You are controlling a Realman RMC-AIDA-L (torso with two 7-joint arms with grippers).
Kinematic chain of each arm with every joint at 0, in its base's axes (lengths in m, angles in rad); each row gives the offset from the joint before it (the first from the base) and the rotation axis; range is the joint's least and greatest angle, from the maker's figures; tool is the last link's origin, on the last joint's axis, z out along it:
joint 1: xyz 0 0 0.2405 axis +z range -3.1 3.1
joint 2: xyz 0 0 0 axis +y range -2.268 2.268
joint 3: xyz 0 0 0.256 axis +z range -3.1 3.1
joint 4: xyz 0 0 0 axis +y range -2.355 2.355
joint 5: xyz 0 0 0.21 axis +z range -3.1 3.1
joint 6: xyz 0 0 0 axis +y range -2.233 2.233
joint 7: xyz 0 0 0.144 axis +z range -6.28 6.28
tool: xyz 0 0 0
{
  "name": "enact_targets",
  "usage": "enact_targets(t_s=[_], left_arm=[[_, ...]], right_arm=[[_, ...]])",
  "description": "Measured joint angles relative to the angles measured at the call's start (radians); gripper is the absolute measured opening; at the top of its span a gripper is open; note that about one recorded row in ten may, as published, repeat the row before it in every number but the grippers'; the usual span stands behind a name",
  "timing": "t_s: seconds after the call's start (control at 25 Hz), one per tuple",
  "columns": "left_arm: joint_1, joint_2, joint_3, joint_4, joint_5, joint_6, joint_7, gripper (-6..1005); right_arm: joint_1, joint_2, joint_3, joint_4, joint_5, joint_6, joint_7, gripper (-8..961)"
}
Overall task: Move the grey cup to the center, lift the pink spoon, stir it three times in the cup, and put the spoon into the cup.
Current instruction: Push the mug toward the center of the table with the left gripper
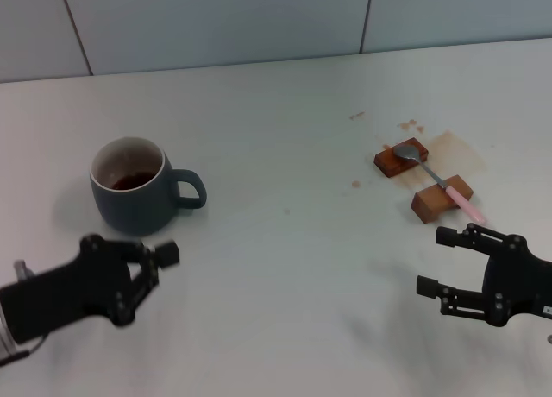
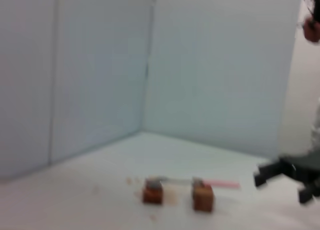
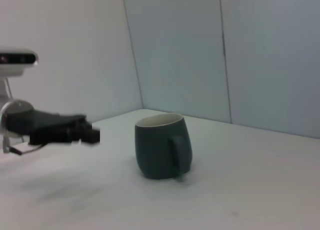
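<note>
My left gripper is in front of the grey cup. It should move around to the side opposite the cup's handle and then push the cup toward the center.
The grey cup stands upright at the left of the table with dark liquid inside and its handle toward the middle. It also shows in the right wrist view. The pink spoon lies across two brown wooden blocks at the right, and shows in the left wrist view. My left gripper is nearly closed and empty, just in front of the cup and apart from it. My right gripper is open and empty, in front of the spoon.
The spoon rests on two wooden blocks. A brown stain and small spots mark the table beside them. A pale tiled wall runs along the table's far edge.
</note>
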Motion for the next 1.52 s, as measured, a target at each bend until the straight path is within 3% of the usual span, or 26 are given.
enact_targets(t_s=[0.08,0.32,0.48,0.76,1.04,1.52], left_arm=[[0.0,0.0,-0.013,-0.002,-0.018,0.005,0.006,15],[0.007,-0.002,-0.23,-0.108,-0.258,-0.109,0.197,-2],[-0.005,-0.004,-0.363,-0.199,-0.336,-0.266,0.48,-2],[-0.05,-0.009,-0.475,-0.364,-0.391,-0.446,1.043,-2],[-0.071,-0.014,-0.496,-0.458,-0.391,-0.472,1.323,-2],[-0.12,-0.014,-0.457,-0.495,-0.382,-0.512,1.354,-1]], right_arm=[[0.0,0.001,0.001,0.0,0.001,0.002,0.0,817],[0.004,0.003,0.024,0.0,0.003,0.006,0.0,817],[0.005,0.003,0.032,0.0,0.003,0.006,0.001,817],[0.007,0.002,0.032,-0.001,0.003,0.013,0.004,817],[0.007,0.0,0.032,0.0,0.003,0.018,0.004,817],[0.006,-0.006,0.032,-0.001,0.003,0.017,0.001,817]])
